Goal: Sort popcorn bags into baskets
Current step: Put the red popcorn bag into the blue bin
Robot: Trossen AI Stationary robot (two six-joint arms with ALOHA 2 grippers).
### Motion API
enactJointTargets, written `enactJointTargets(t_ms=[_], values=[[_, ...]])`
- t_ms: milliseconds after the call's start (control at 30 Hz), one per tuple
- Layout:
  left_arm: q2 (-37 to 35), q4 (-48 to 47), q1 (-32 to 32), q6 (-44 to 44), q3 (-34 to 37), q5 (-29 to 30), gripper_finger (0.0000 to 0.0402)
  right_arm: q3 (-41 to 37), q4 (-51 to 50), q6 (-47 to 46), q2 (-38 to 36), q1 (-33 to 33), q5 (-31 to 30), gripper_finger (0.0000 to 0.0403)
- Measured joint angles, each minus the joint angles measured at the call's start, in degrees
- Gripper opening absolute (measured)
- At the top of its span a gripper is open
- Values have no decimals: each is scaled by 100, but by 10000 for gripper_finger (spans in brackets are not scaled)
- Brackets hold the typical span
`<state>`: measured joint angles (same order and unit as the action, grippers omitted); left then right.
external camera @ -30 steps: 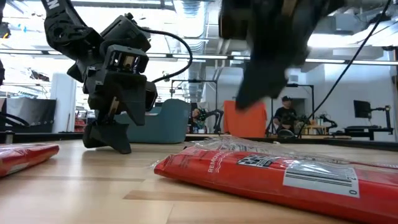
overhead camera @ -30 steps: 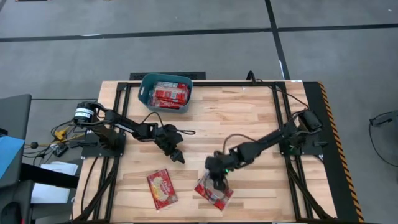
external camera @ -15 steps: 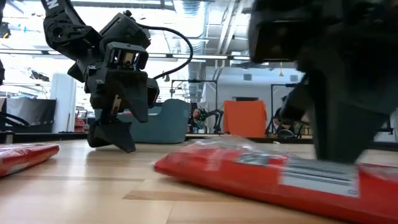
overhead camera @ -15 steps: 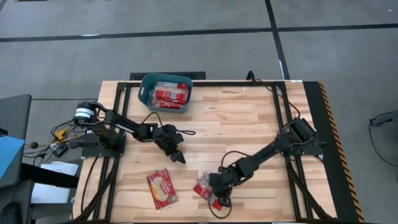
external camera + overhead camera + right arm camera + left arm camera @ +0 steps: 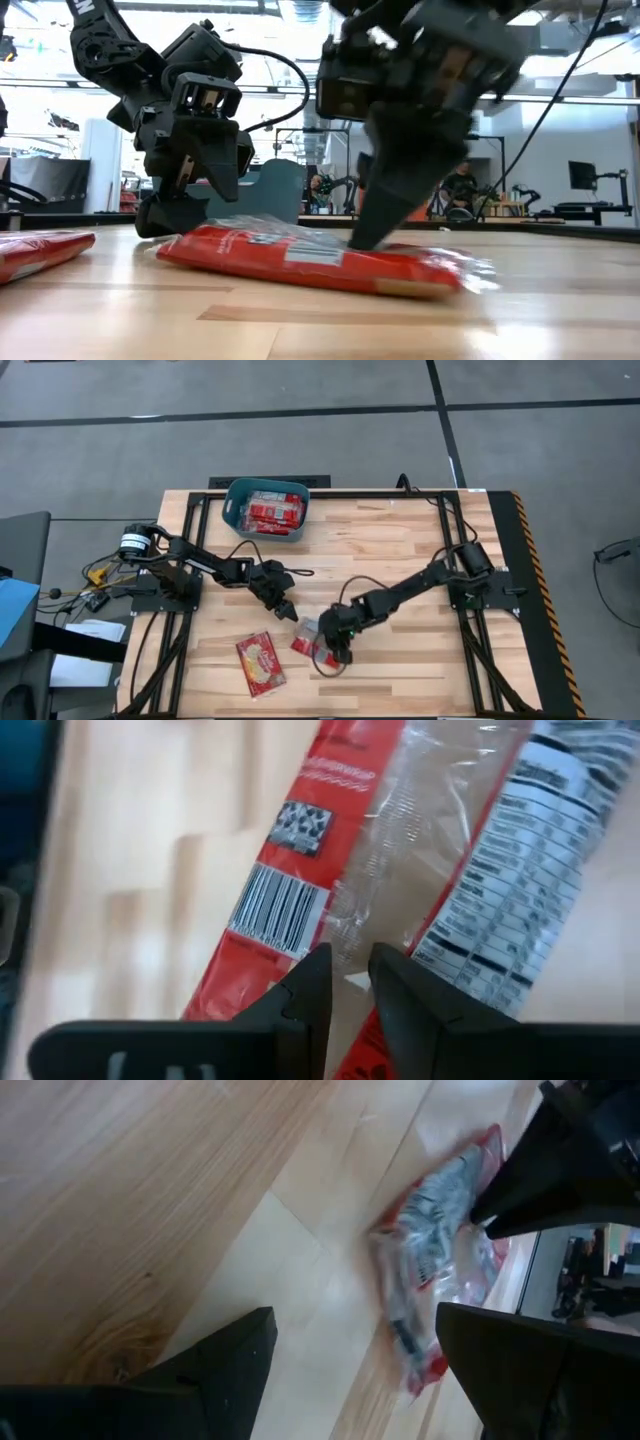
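Observation:
The clear wrapper looks loose and wrinkled. It will bunch up in my left gripper when I lift, while the red popcorn bag will stay stiff.
One red popcorn bag lies flat on the table, its printed back and clear seam showing in the right wrist view. My right gripper stands on it from above, shut. My left gripper hovers open just beyond the bag's far-left end, touching nothing. A second red bag lies flat near the table's near edge. The teal basket stands at the far edge with several red bags inside. My right gripper presses its shut fingertips down on the bag's upper face beside the clear middle seam, near the bag's right part. The fingers slant down from above and from the right. The bag lies flat on the table under them.
Black frame rails run along the table's left and right sides, and a cable loops behind the left arm. Bare wood stretches between the basket and the arms. In the low view the second bag shows at the left.
My right gripper dropped onto the bag near the table's near edge, then swept toward the left and slightly toward the far edge. The bag slid along the table with it, staying flat, and now lies close under my left gripper, which barely moved.

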<state>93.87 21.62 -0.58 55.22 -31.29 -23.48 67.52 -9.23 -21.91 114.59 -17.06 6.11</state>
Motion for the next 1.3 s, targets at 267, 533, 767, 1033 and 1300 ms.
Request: enactJointTargets(t_ms=[267,533,767,1033,1300], values=[[-5,-23,4,101,0,127,273,-28,713,426,28,675,-452,107],[-5,-27,7,72,0,207,273,-28,975,636,-58,788,-692,107],[-7,-30,9,-17,0,272,273,-6,1054,595,-244,607,-692,107],[-5,40,9,-70,0,337,273,-21,858,294,-47,351,-862,107],[-6,90,109,61,0,413,273,9,1348,227,357,527,-908,107]])
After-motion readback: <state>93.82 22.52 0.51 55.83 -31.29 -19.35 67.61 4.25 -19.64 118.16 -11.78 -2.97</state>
